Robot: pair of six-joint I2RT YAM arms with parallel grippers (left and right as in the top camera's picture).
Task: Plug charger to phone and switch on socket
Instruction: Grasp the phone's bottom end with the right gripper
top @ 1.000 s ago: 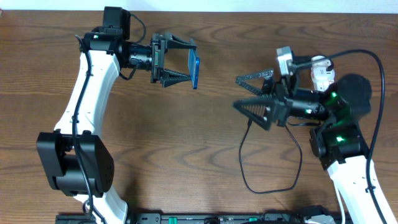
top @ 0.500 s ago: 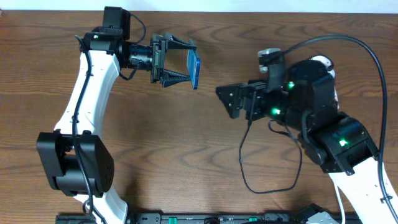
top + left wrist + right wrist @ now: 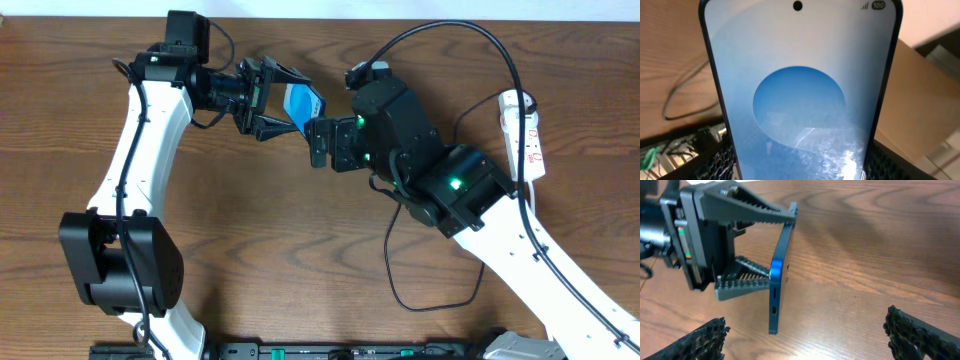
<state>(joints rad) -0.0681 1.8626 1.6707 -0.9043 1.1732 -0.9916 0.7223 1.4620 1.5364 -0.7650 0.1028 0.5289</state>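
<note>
My right gripper is open in front of the phone's loose end [image 3: 774, 308], so my left gripper should keep the phone steady until my right gripper takes it.
My left gripper [image 3: 290, 105] is shut on the phone [image 3: 303, 100], holding it on edge above the table at the back centre. The phone's light-blue screen [image 3: 800, 95] fills the left wrist view, between that gripper's fingers [image 3: 715, 162]. In the right wrist view the phone [image 3: 776, 287] is edge-on, with its bottom port facing me. My right gripper [image 3: 807, 340] stands open just in front of it, holding nothing. The charger cable [image 3: 388, 255] lies in a loop on the table, and its tip is hidden under my right arm. The socket [image 3: 527, 130] lies at the far right.
A thick black camera cable [image 3: 470, 35] arches over my right arm. The right arm's body [image 3: 440, 180] stretches diagonally across the table's middle. A cardboard box [image 3: 920, 100] shows behind the phone in the left wrist view. Bare wood lies at left and front.
My right arm has swung left and back from the right side, bringing its open gripper up to the phone. The socket is now uncovered. The left gripper has turned the phone slightly.
</note>
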